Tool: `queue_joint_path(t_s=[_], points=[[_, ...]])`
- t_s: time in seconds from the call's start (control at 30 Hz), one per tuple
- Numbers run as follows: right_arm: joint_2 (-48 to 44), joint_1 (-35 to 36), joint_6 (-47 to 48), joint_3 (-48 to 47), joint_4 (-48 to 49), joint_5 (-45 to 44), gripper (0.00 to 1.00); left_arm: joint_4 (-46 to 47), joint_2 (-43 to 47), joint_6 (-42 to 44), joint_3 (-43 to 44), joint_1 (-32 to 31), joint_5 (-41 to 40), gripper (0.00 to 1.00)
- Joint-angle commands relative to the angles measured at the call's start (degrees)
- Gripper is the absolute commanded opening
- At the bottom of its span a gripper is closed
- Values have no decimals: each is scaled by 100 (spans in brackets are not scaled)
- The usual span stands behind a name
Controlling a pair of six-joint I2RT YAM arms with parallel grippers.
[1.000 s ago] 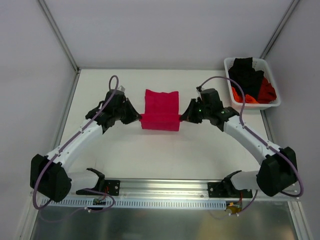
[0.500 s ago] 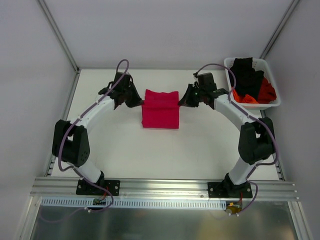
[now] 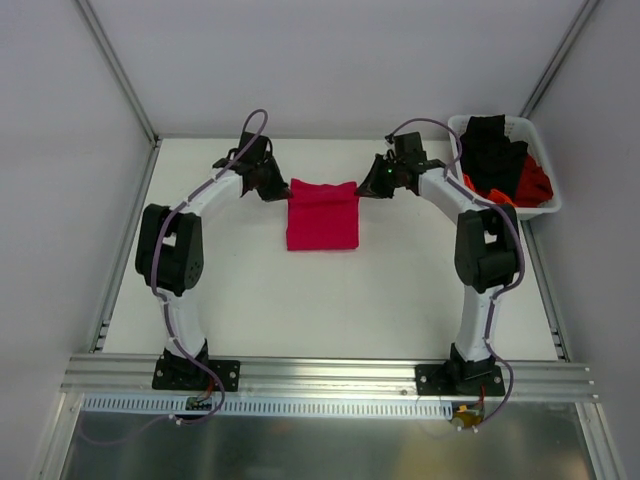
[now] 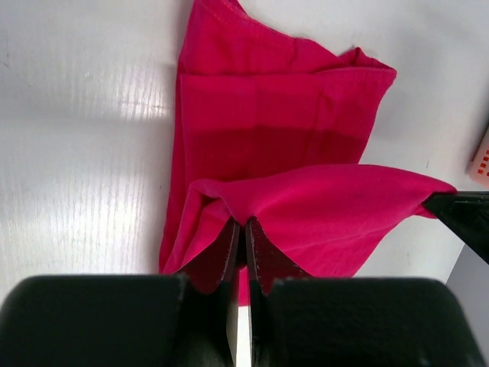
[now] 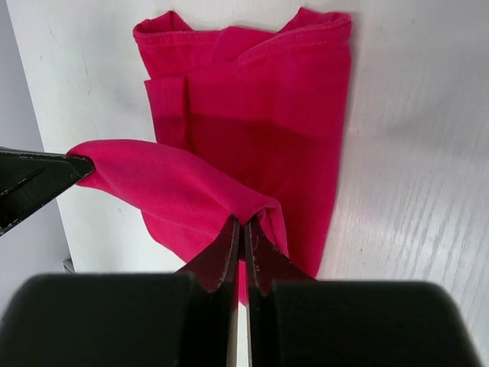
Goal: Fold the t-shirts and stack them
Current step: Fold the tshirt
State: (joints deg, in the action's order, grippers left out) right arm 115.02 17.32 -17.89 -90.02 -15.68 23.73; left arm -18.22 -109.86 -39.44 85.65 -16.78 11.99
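The pinched fold [image 4: 325,197] is stretched straight over the flat lower layers, so my left gripper should keep going toward the crimson-pink t-shirt's far edge [image 4: 267,38] and let go near it.
A crimson-pink t-shirt [image 3: 322,216] lies partly folded on the white table, far centre. My left gripper [image 3: 283,190] is shut on its far left corner, and my right gripper [image 3: 362,189] is shut on its far right corner. Both hold that edge a little above the rest of the cloth. In the left wrist view the pinched fold [image 4: 328,210] stretches across to the other gripper's tip [image 4: 458,214]. In the right wrist view the pinched fold [image 5: 168,191] hangs over the flat lower layers [image 5: 260,99]. Black [image 3: 492,150] and orange-red [image 3: 533,185] t-shirts lie in the basket.
A white plastic basket [image 3: 458,128] stands at the far right corner of the table, close to my right arm. Metal frame rails [image 3: 120,75] run along the left and right sides. Both arms reach far across the table.
Both grippers have carried the near edge of the crimson-pink shirt away from the bases to the far edge, folding it over. Both arms have stretched out farther.
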Motion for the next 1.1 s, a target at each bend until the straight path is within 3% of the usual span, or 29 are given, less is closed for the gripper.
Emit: queue_joint_path(t_s=[0.0, 0.77, 1.03, 1.07], points=[[186, -88, 189, -393, 74, 79, 0, -24, -237, 191, 434, 148, 75, 0], [1365, -273, 128, -1281, 566, 361, 0, -15, -1704, 173, 1639, 271, 199, 0], [1734, -335, 66, -2115, 549, 545, 2, -33, -1960, 103, 2096, 368, 286, 0], [1778, -343, 49, -2160, 549, 606, 5, -33, -1995, 86, 2123, 385, 269, 7]])
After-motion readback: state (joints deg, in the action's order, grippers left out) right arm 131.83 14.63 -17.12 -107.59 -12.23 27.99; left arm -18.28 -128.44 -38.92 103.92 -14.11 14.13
